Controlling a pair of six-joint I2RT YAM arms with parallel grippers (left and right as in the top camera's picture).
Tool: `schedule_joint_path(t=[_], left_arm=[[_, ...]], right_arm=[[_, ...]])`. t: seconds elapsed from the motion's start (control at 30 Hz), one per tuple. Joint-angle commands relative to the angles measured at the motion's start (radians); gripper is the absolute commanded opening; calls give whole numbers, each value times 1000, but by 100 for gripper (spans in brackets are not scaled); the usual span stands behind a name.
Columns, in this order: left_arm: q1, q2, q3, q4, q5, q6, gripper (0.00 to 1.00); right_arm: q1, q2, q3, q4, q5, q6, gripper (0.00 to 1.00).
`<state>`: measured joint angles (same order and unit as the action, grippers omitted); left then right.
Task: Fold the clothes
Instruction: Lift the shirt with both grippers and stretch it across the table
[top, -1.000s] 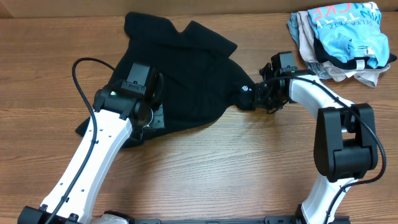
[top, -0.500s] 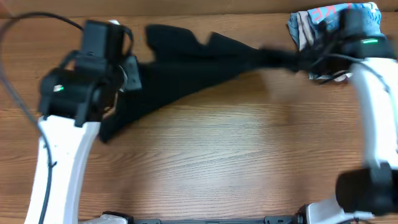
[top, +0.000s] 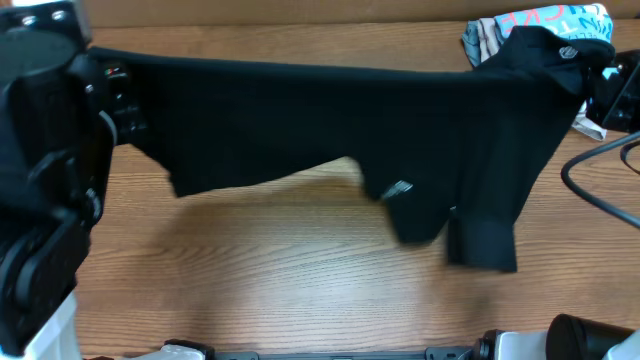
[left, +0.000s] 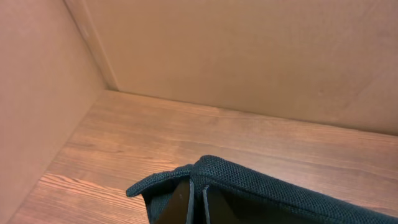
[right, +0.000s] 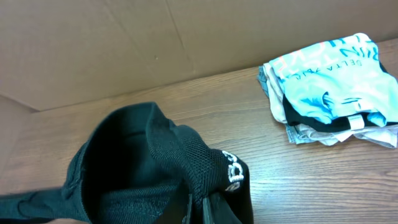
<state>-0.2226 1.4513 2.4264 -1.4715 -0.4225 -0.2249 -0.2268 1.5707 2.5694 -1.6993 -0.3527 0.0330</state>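
My raised grippers have the black T-shirt's lower edge (top: 482, 255) hanging below them, so next I swing the T-shirt toward the back wall (top: 300, 12) and then lower it while pulling it back toward my base.
The black T-shirt (top: 300, 110) hangs in the air, stretched wide between my two grippers, high above the wooden table (top: 250, 290). Its lower edge and a sleeve with a small tag (top: 398, 188) dangle toward the camera. My left gripper (left: 198, 202) is shut on a black fabric fold (left: 261, 183) at the shirt's left end. My right gripper (right: 205, 208) is shut on the shirt's right end (right: 143, 168), beside a white logo mark (right: 233, 171). In the overhead view the left arm (top: 40, 180) fills the left edge; the right gripper (top: 600, 80) is mostly cut off by the right edge.
A pile of other garments with a light blue printed shirt on top (top: 545, 25) lies at the table's back right corner, also in the right wrist view (right: 329, 87). Cardboard walls (left: 249, 50) stand behind and to the left of the table.
Both grippers have lifted the shirt off the table and pulled it apart sideways; it went from crumpled on the wood to hanging stretched, close to the overhead camera.
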Motion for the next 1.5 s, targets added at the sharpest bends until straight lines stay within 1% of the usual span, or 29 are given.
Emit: schedule_joint_path(t=[0.0,0.2,0.3,0.37,0.47,0.53,0.6,0.7,0.77,0.83,0.93,1.0,1.17,1.23,1.37,1.47], left_arm=[[15,-14,32,-21,-101,27,4],[15,42,30,-30,-114,28,4],[16,124,30,13,-160,28,4],[37,179,30,73,-173,48,4],[87,261,30,218,-172,87,4],[121,307,30,348,-166,106,4],[153,341,30,494,-121,136,4],[167,358,30,652,-67,178,4],[167,359,30,732,-43,195,4],[167,361,30,800,-16,204,4],[174,379,30,842,44,204,4],[184,404,30,824,82,203,4],[193,502,30,605,91,199,4],[193,542,30,486,91,196,4],[195,607,30,261,97,110,4],[199,632,30,114,159,65,4]], right_arm=[[-17,-37,21,6,74,-11,4],[-14,-6,6,35,66,-11,4],[0,70,-23,116,49,-37,4],[16,127,-31,192,73,-43,4],[35,210,-31,342,106,-43,4],[43,253,-31,462,109,-42,4],[47,280,-31,573,110,-41,4],[47,286,-29,699,155,6,4],[47,285,-24,762,205,16,4],[47,286,-24,801,211,16,4],[48,298,-24,823,210,15,4],[48,316,-25,819,193,15,4],[61,404,-30,662,149,-12,4],[76,442,-30,579,145,-44,4],[103,500,-30,419,117,-74,4],[115,507,-30,313,82,-79,4]])
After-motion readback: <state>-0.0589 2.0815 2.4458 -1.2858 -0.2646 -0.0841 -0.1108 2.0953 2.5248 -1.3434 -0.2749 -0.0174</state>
